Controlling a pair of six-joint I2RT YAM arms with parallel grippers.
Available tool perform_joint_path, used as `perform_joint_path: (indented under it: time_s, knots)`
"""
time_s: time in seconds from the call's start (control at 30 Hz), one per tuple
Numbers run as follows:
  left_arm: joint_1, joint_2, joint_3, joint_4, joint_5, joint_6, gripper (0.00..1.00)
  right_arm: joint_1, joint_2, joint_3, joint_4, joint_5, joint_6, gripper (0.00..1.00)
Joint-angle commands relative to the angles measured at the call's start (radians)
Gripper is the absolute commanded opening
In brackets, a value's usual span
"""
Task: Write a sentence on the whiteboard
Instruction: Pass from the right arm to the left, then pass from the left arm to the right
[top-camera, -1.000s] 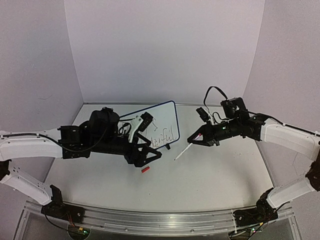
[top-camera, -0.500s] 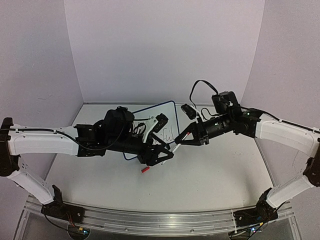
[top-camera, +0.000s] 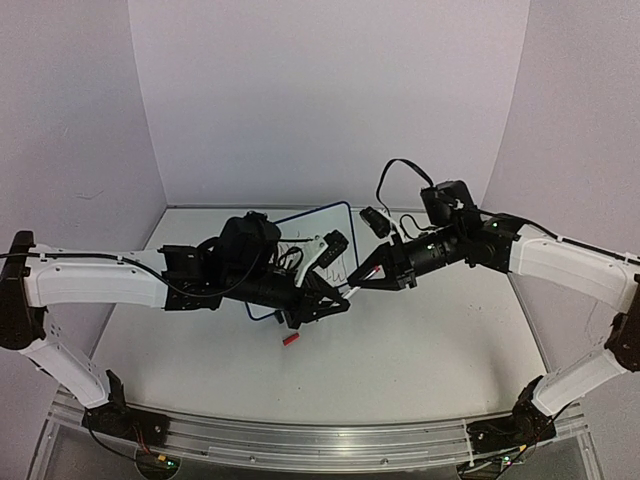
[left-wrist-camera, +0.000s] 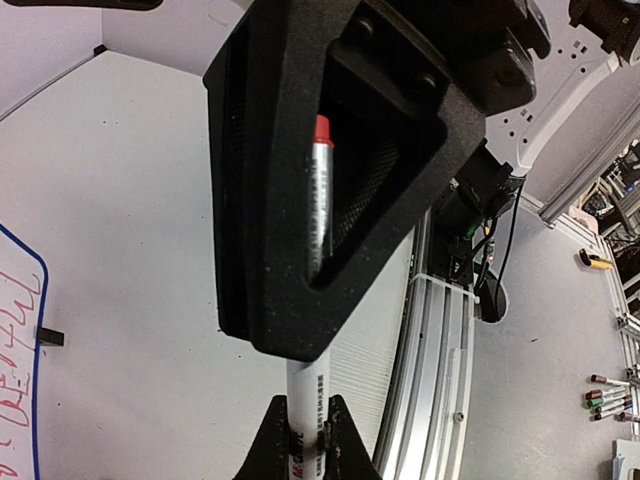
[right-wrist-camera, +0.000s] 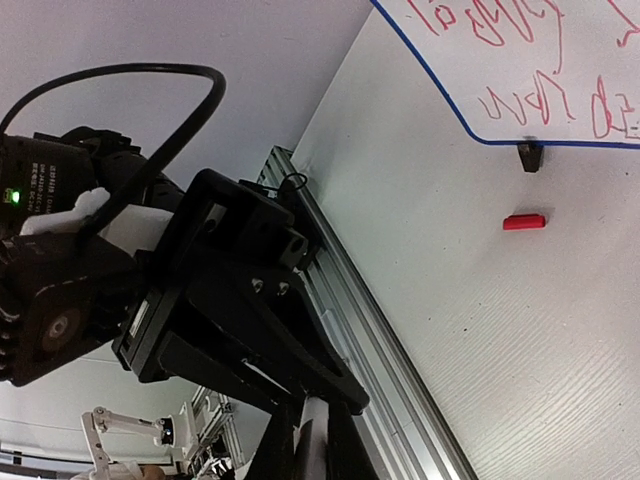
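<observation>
I should open my right gripper, turn it and grip the marker's body (left-wrist-camera: 308, 390) crossways before my left gripper opens, because the marker's red end (left-wrist-camera: 322, 132) lies lengthways in my right gripper.
The whiteboard (top-camera: 325, 222) stands at the back centre, partly behind my left arm. The sentence (right-wrist-camera: 540, 100) is red scrawl in two rows on it, also visible as sentence marks (top-camera: 337, 268) from above. Both grippers meet in mid-air in front of the board. My left gripper (top-camera: 343, 297) is shut on the white marker (left-wrist-camera: 305, 400). The marker's far end passes into my right gripper (top-camera: 362, 281), whose fingers (right-wrist-camera: 285, 445) lie tight against the barrel. The marker's red cap (top-camera: 291, 339) lies on the table below them.
An aluminium rail (top-camera: 300, 440) runs along the near table edge between the arm bases. White walls close in the back and both sides. One black foot (right-wrist-camera: 528, 156) of the board rests on the table near the cap.
Both arms have swung toward each other. The right one carried the marker left to the left gripper, which was open and has now shut on the barrel.
</observation>
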Motion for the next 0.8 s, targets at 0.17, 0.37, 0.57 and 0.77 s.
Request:
perform_joint_path:
  time_s: [0.17,0.37,0.57,0.77]
  knots:
    - [-0.02,-0.038,-0.031,0.122,-0.093,-0.073,0.0,0.007,-0.075,-0.03,0.057,0.157,0.042,0.53]
    - [-0.02,-0.053,-0.082,0.223,-0.153,-0.189,0.0,0.007,-0.142,-0.134,0.207,0.241,0.142,0.54]
    - [-0.02,-0.033,-0.059,0.225,-0.132,-0.236,0.0,0.027,-0.169,-0.184,0.282,0.313,0.178,0.47]
    - [-0.02,-0.023,-0.05,0.227,-0.107,-0.251,0.0,0.044,-0.142,-0.206,0.408,0.305,0.234,0.43]
